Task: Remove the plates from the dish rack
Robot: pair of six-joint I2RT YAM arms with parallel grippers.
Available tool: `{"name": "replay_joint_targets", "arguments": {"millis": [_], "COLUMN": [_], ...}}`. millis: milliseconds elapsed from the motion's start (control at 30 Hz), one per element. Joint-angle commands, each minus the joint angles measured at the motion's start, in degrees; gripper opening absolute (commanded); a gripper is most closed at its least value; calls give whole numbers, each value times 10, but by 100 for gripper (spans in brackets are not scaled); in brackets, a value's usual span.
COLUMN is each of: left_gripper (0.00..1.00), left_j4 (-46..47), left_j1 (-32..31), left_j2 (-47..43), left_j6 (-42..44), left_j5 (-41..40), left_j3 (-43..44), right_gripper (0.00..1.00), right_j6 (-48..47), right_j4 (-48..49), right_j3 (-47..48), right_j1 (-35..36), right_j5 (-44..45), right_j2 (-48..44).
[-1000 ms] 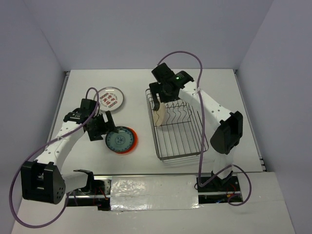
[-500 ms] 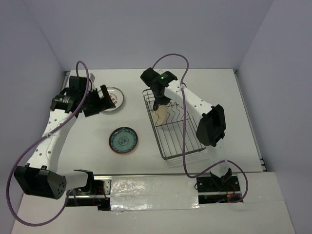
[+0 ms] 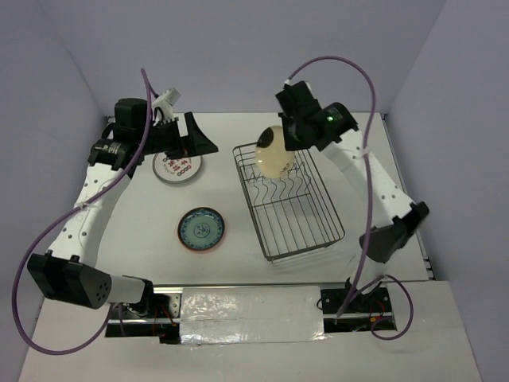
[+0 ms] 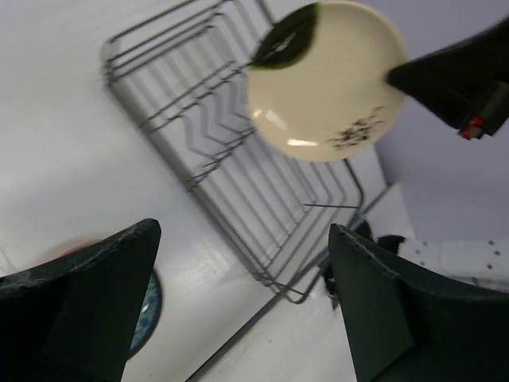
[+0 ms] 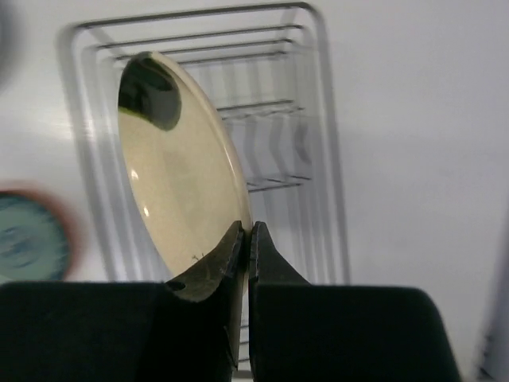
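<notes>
Next, I take the plate's free rim [image 3: 257, 161] with my left gripper while my right gripper holds the cream plate [image 3: 274, 157] above the rack, before I set it on the teal plate.
My right gripper [image 3: 285, 140] is shut on the rim of a cream plate with a dark blotch [image 3: 273, 153], holding it on edge above the far end of the grey wire dish rack [image 3: 306, 231]. In the right wrist view the fingertips [image 5: 236, 239] pinch the cream plate [image 5: 179, 187] over the rack [image 5: 318, 119]. My left gripper [image 3: 203, 144] hangs open and empty at the far left. Its wrist view looks across at the cream plate [image 4: 326, 79] and the rack [image 4: 231, 167]. A white plate with red motifs [image 3: 176, 166] and a teal plate on an orange one [image 3: 201, 228] lie flat on the table.
The rack stands right of centre, slightly skewed, its upright prongs [image 3: 280, 189] bare under the lifted plate. The flat plates lie left of it. The table's side walls rise close at left and right. The right arm's purple cable [image 3: 362, 79] loops above the rack.
My right gripper shut on the cream plate and lifted it up out of the rack. My left arm drew back from the teal plate to the far left, staying open.
</notes>
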Motion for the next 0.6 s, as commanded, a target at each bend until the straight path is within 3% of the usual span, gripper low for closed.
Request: {"name": "replay_joint_targets", "arguments": {"millis": [0,67,233,267,333,367,467,500,533,567], "left_gripper": [99,97,86,62,32,11,0,0,0,0], "left_j4": [144,157,143,134,114,106,66,42,27,12], "left_j1": [-24,-27,-27,-27,-27,-26,-25,-23,-21,-21], "left_j2": [2,5,16,18,17,16,16,16,16,13], "left_j6": [-31,-37,-30,-20,-15,-8,6,7,6,-3], "left_j5": [149,144,151,148,122,114,50,34,17,-35], "left_j3": [-26,-32,-42,-41,-39,-38,-28,-26,-26,-31], "right_gripper": [0,0,0,0,0,0,1,10,26,82], "right_j6": [-21,5,98,110,115,117,120,121,121,115], "right_j4": [160,250,398,406,411,412,426,417,406,390], "right_j3": [-94,-132,-200,-201,-198,-201,-222,-227,-227,-226], "right_j1": [-30,-55,-61,-61,-60,-61,-61,-61,-61,-61], "right_j5": [-315,-460,-593,-602,-608,-604,-606,-596,-585,-564], "right_j2": [-102,-122,-141,-137,-129,-128,-126,-125,-123,-120]}}
